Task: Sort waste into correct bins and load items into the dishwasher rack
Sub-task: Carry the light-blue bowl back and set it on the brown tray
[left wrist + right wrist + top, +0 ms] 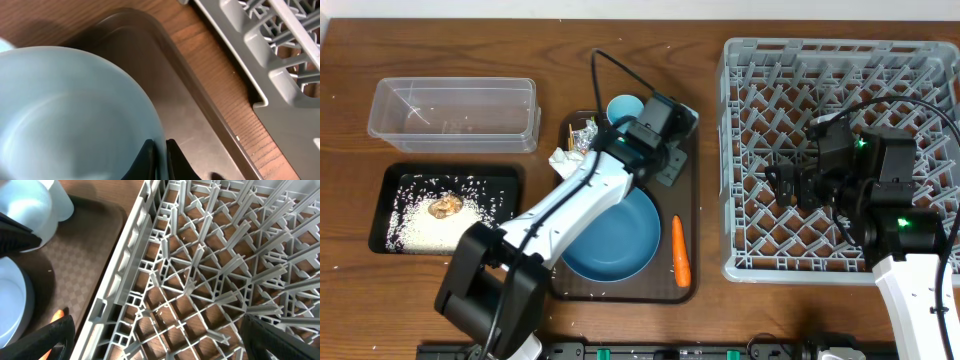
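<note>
My left gripper should put down the light blue bowl (85,117) it is holding, because the orange carrot (680,252) is on the serving tray and I should take the carrot first.
My left gripper (663,128) reaches over the brown serving tray (688,205) and is shut on the rim of a light blue bowl (70,115), one finger inside (146,161) and one outside. The arm hides that bowl from above. Beside it stands a light blue cup (625,107). A large dark blue bowl (612,238) and an orange carrot (680,250) lie on the tray's front. A printed wrapper (583,135) and a white napkin (563,160) sit at its left. My right gripper (786,186) hangs open over the grey dishwasher rack (840,60), holding nothing.
A clear plastic tub (455,112) stands at the back left. In front of it a black tray (390,180) holds white rice (425,228) and a brownish food lump (445,206). The rack's left wall (117,280) runs close to the serving tray's right edge (200,100).
</note>
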`<action>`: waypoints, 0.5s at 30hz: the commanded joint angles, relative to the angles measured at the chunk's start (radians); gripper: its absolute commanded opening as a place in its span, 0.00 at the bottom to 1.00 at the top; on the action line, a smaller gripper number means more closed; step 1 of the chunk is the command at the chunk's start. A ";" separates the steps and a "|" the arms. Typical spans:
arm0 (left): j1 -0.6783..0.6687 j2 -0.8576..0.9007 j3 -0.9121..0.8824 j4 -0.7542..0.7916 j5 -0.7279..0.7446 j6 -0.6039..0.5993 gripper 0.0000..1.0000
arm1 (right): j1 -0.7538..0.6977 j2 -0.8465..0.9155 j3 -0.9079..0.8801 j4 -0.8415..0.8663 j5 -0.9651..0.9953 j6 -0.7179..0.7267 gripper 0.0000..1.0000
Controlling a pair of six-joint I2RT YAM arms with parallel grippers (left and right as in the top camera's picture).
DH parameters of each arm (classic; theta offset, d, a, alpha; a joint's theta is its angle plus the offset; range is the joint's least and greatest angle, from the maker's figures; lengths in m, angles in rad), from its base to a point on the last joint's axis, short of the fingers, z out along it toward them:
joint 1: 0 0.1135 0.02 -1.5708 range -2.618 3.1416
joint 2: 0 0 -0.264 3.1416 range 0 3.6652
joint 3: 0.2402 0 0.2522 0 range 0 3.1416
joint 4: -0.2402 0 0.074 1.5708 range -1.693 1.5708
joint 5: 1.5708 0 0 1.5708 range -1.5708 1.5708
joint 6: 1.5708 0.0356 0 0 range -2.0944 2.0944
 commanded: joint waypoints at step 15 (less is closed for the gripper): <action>-0.037 -0.111 0.010 0.000 -0.212 0.013 0.06 | 0.013 0.002 0.019 0.000 0.003 0.010 0.99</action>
